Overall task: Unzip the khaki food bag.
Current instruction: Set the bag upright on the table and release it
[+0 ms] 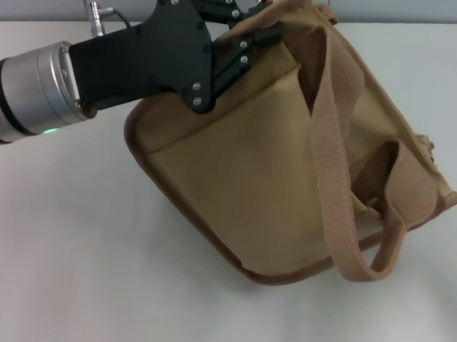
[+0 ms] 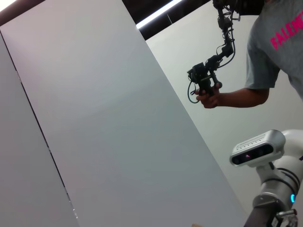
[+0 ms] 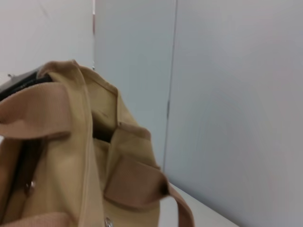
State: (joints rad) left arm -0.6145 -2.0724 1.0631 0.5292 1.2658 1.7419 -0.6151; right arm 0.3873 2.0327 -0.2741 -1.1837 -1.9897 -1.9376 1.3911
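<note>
I should take the bag's loose end (image 1: 437, 182) with my right gripper and help set it upright before unzipping, as the khaki food bag (image 1: 247, 172) tilts from my left gripper.
The khaki food bag (image 1: 243, 179) is held tilted above the white table (image 1: 60, 255), its flat tan side with darker brown trim facing up. One webbing handle (image 1: 334, 167) loops across it. My left gripper (image 1: 262, 38) reaches in from the left and is shut on the bag's top edge at the far side. The zipper and its pull are hidden in the head view. The right wrist view shows the bag (image 3: 71, 165) close up, with a dark gap at its top and a brown handle patch (image 3: 135, 182). My right gripper is out of view.
The left arm's silver wrist (image 1: 32, 89) crosses the table's far left. In the left wrist view a person (image 2: 270, 52) holds a hand-held controller (image 2: 206, 80) by a grey wall, and the right arm's wrist camera (image 2: 258, 149) shows.
</note>
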